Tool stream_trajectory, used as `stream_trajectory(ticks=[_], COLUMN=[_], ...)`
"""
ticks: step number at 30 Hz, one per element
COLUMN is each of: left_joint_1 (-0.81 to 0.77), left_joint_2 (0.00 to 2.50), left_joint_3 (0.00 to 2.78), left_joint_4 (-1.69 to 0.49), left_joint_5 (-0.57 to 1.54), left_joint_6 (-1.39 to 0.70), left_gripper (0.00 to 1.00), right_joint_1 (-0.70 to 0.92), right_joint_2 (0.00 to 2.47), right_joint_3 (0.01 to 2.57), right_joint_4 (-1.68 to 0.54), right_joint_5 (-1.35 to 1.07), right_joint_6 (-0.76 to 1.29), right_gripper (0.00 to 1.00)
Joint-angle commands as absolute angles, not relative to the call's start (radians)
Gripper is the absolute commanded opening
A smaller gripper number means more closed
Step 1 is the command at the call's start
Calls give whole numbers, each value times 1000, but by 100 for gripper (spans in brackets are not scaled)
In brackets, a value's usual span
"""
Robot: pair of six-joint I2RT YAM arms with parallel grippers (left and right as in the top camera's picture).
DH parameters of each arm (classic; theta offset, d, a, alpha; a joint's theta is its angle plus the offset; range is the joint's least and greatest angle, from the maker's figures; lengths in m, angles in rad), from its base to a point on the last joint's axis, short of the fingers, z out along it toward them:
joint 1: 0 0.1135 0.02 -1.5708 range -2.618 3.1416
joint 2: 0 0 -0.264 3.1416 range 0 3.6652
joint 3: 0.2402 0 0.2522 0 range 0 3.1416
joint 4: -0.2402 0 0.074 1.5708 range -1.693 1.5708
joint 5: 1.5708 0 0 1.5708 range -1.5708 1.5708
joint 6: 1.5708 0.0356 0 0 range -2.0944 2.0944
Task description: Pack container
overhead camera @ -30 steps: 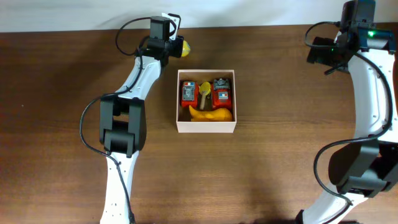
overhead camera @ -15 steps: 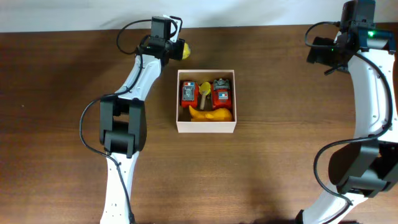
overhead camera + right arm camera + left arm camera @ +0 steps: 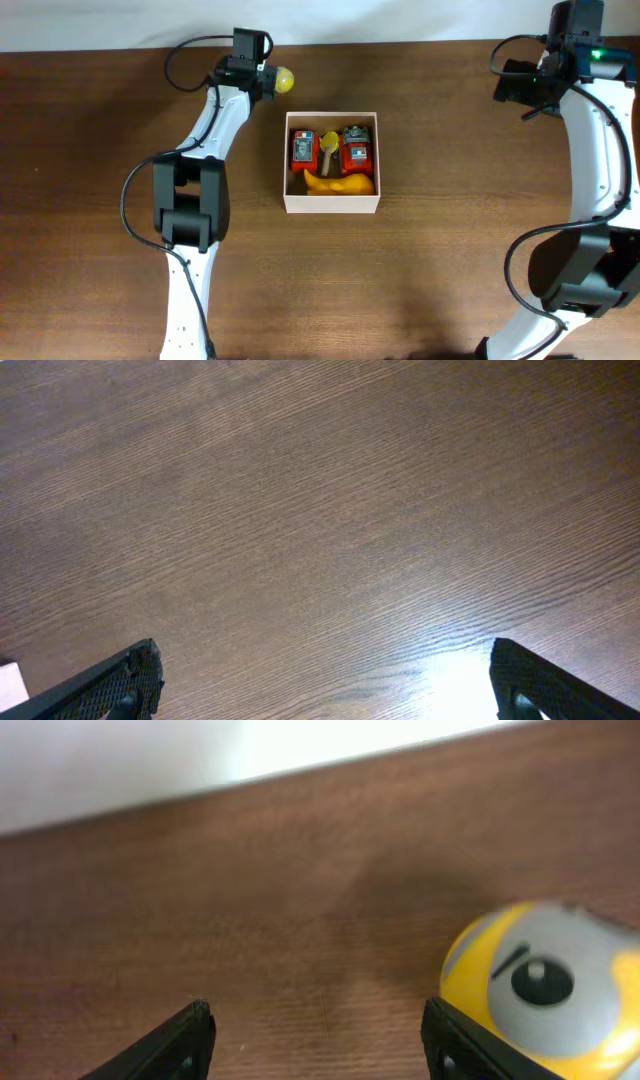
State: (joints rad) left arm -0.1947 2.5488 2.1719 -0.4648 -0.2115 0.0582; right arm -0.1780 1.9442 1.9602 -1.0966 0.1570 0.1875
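Next, I lift, move over the toy and lower my left gripper's open fingers around it, because the round yellow toy (image 3: 284, 80) is outside them.
The container (image 3: 332, 204) is a square white-walled box at the table's middle. It holds two red toys (image 3: 303, 150), a yellow toy (image 3: 340, 184) and a small yellowish piece. A round yellow toy with a grey goggle eye (image 3: 284, 77) lies on the table beyond the box's far left corner. It also shows in the left wrist view (image 3: 540, 985), just outside the right finger. My left gripper (image 3: 320, 1042) is open and empty, its tip right beside the toy (image 3: 262, 74). My right gripper (image 3: 325, 680) is open and empty over bare wood at the far right (image 3: 515, 85).
The brown wooden table (image 3: 450, 250) ends at a white back edge (image 3: 120, 760) just behind the left gripper and the round toy. Both arms reach in from the front edge along the left and right sides.
My left gripper has shifted left along the back edge, and the round yellow toy now lies uncovered to its right. The right arm has not moved.
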Motion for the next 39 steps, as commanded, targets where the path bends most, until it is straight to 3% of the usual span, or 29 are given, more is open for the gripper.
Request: stream_trajectory(ticks=[1, 14, 21, 39], left_joint_1=[-205, -211, -213, -220], left_joint_2=[2571, 2571, 2581, 2671], left_joint_3=[2196, 2345, 2345, 2345], left_joint_4=[-469, -445, -440, -273], left_joint_5=[-232, -87, 108, 88], left_joint_6=[77, 77, 78, 84], left_gripper=[68, 67, 66, 63], right_joint_1=[-182, -182, -182, -182], right_joint_2=[1948, 1948, 1948, 1948], right_joint_3=[1959, 1959, 1959, 1959], right_joint_4=[-1097, -1097, -1097, -1097], right_joint_5=[166, 166, 166, 166], right_joint_6=[199, 200, 200, 199], right_gripper=[99, 99, 99, 99])
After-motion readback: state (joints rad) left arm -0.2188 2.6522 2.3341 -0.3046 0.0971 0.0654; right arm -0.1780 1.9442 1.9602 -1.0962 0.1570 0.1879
